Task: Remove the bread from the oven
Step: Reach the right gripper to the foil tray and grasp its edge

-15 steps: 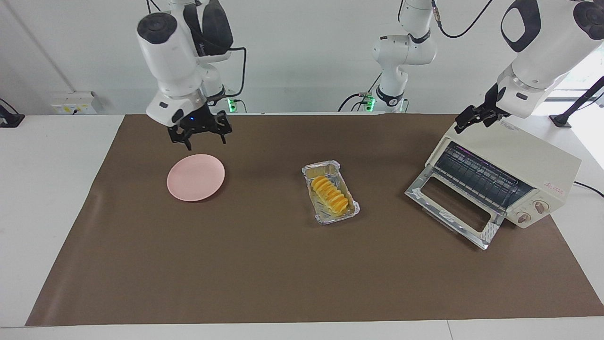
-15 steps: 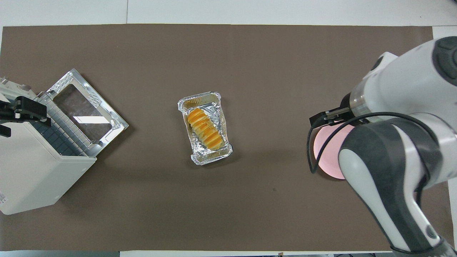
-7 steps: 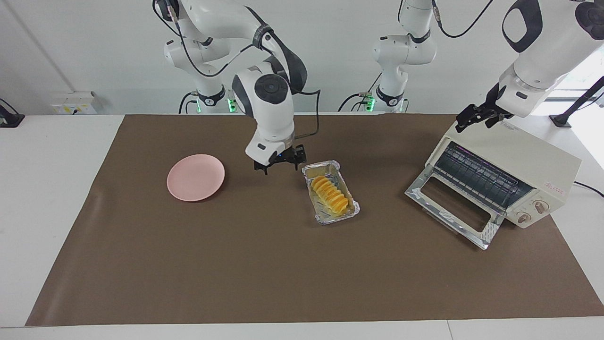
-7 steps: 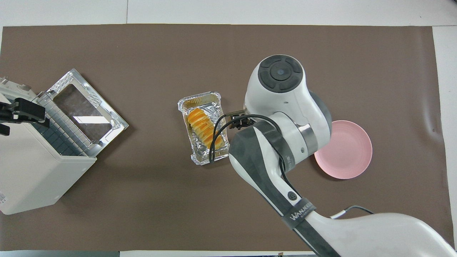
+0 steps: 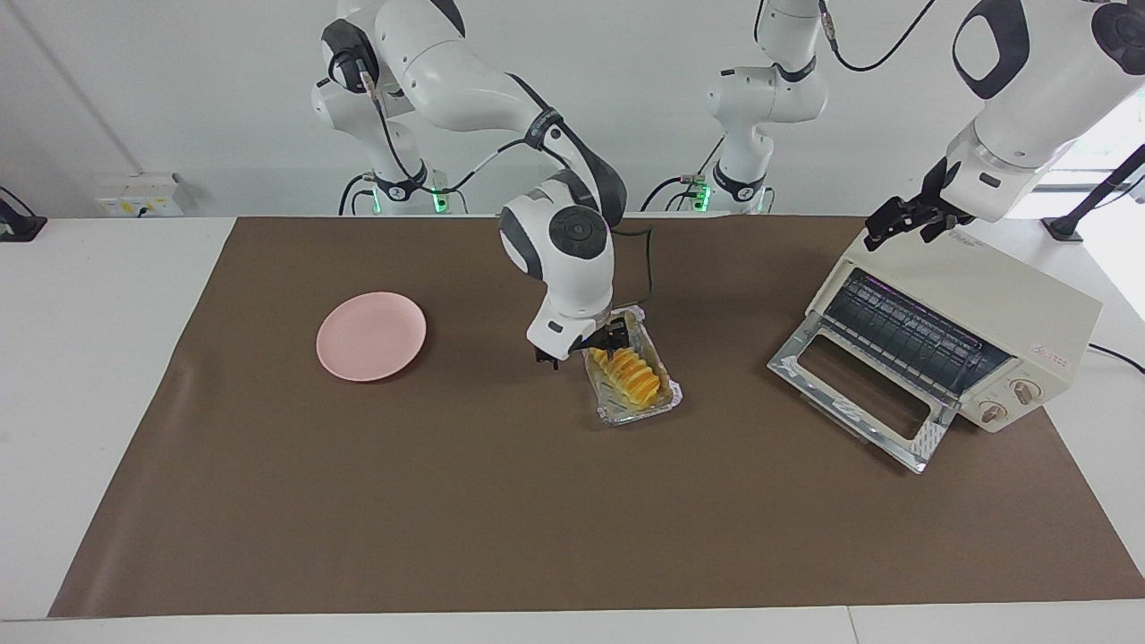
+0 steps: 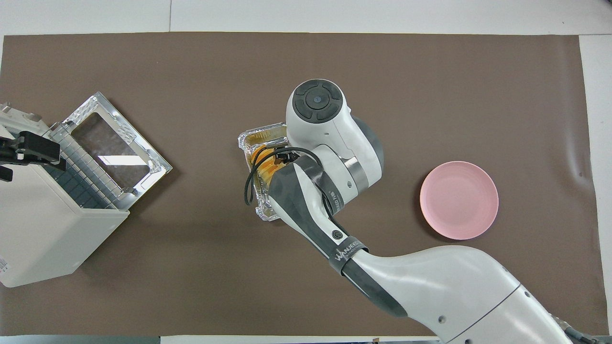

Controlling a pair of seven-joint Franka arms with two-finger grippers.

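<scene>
The foil tray is well short of the pink plate. My right gripper should first take hold of the tray's rim and move the whole tray beside the plate.
The golden ridged bread lies in a crinkled foil tray on the brown mat, outside the oven and between it and the plate. The cream oven stands at the left arm's end, its glass door folded down open. My right gripper is open and low over the end of the tray nearer the robots, one finger over the bread, the other outside the tray's rim. In the overhead view the right arm covers most of the bread and tray. My left gripper waits over the oven's top.
A round pink plate lies on the mat toward the right arm's end, also in the overhead view. The oven's open door juts out over the mat. A wire rack shows inside the oven.
My right arm swung from above the pink plate across to the foil tray and came down over the bread. The left arm, bread, tray and oven have not moved.
</scene>
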